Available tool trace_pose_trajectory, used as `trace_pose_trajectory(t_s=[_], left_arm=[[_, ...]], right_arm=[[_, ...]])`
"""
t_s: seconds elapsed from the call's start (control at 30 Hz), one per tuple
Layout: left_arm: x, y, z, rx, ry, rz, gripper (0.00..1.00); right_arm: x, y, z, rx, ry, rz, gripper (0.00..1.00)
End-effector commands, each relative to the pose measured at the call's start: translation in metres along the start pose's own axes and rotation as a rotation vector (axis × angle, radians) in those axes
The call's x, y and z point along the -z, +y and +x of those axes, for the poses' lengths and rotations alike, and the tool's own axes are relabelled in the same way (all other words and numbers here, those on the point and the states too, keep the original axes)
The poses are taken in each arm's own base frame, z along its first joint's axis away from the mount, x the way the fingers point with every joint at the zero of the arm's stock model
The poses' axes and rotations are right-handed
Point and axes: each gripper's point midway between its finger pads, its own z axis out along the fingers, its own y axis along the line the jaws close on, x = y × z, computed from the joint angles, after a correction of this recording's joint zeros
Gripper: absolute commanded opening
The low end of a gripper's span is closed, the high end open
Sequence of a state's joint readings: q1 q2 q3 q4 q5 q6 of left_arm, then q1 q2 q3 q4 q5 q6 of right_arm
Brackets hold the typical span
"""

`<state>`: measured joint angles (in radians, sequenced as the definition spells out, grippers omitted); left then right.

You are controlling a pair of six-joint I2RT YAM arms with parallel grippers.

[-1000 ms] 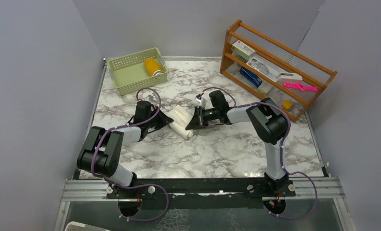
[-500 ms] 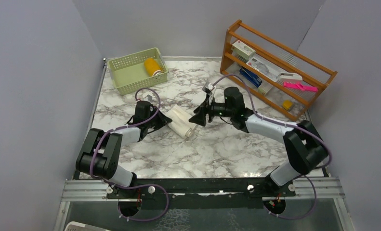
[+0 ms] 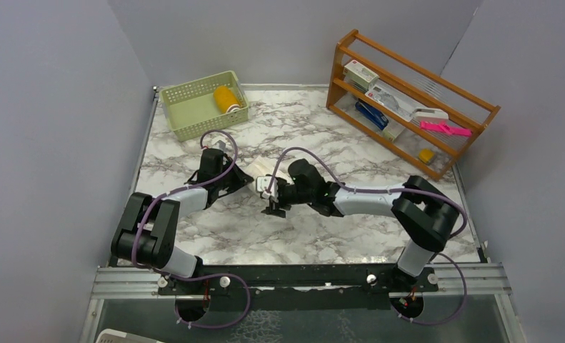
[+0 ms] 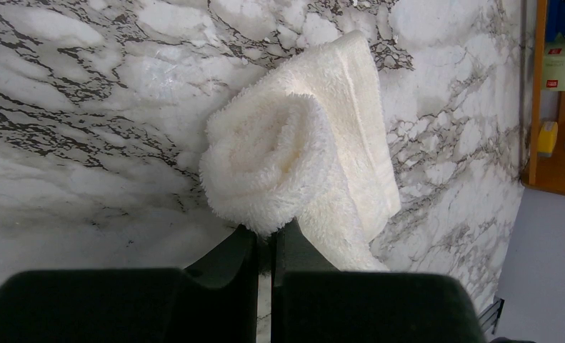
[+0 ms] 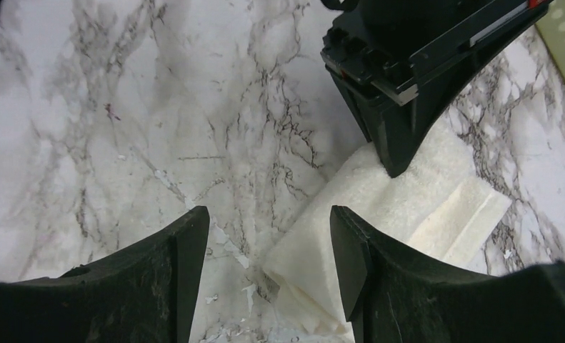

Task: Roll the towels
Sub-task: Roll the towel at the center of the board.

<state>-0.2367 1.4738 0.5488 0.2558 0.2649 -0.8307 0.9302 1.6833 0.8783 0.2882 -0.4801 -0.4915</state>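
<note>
The towel's flat tail (image 4: 368, 146) sticks out from the roll, so my right gripper needs to roll the tail in first, and then my left gripper should take the roll to the basket (image 3: 191, 114).
A cream-white towel (image 4: 293, 157) lies on the marble table, rolled into a loose coil with a flat tail trailing behind. My left gripper (image 4: 265, 239) is shut on the near end of the roll, fluff pinched between its fingers. In the top view the towel (image 3: 259, 168) shows between both grippers, the left gripper (image 3: 246, 179) at its left end. My right gripper (image 3: 272, 204) hangs at the towel's near end, open. The right wrist view shows its jaws (image 5: 268, 264) wide apart, a towel corner (image 5: 351, 236) by the right finger. The mustard-yellow towel (image 3: 226, 98) sits rolled in the basket.
A pale green basket (image 3: 186, 111) stands at the back left. A wooden rack (image 3: 408, 93) with boxes and small items stands along the back right. The left gripper's body (image 5: 415, 64) fills the top of the right wrist view.
My right gripper let go at the towel's right side, opened, swung away and came back to the towel's near end. The left gripper kept its hold.
</note>
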Motion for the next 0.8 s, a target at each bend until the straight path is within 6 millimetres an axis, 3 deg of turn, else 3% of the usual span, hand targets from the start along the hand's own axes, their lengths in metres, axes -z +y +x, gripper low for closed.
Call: trace_pose_trajectory(t_s=[0.0,0.17,0.33,0.47,0.53,0.67,0.73,0.77], left_arm=[[0.002,0.008,-0.004,-0.022,-0.008,-0.05,0.0],[0.002,0.008,-0.004,-0.024,-0.002,-0.05,0.0],[0.002,0.007,-0.003,-0.03,0.008,-0.049,0.0],[0.0,0.001,-0.003,-0.035,0.031,-0.032,0.0],[0.0,-0.003,-0.004,-0.037,0.036,-0.02,0.0],[0.001,-0.011,-0.008,-0.045,0.044,-0.002,0.0],[0.004,-0.016,-0.011,-0.051,0.045,0.007,0.09],[0.006,-0.02,-0.014,-0.06,0.042,0.014,0.19]], right_arm=[[-0.018,-0.016,0.015,0.044,0.096,0.075,0.63],[-0.035,-0.03,0.038,-0.034,0.2,0.144,0.6],[-0.035,-0.047,0.052,-0.063,0.254,0.259,0.59],[-0.035,-0.049,0.063,-0.085,0.296,0.283,0.55],[-0.037,-0.048,0.068,-0.1,0.31,0.279,0.48],[-0.041,-0.049,0.075,-0.156,0.343,0.295,0.17],[-0.044,-0.049,0.08,-0.191,0.364,0.3,0.02],[-0.046,-0.048,0.082,-0.216,0.381,0.297,0.01]])
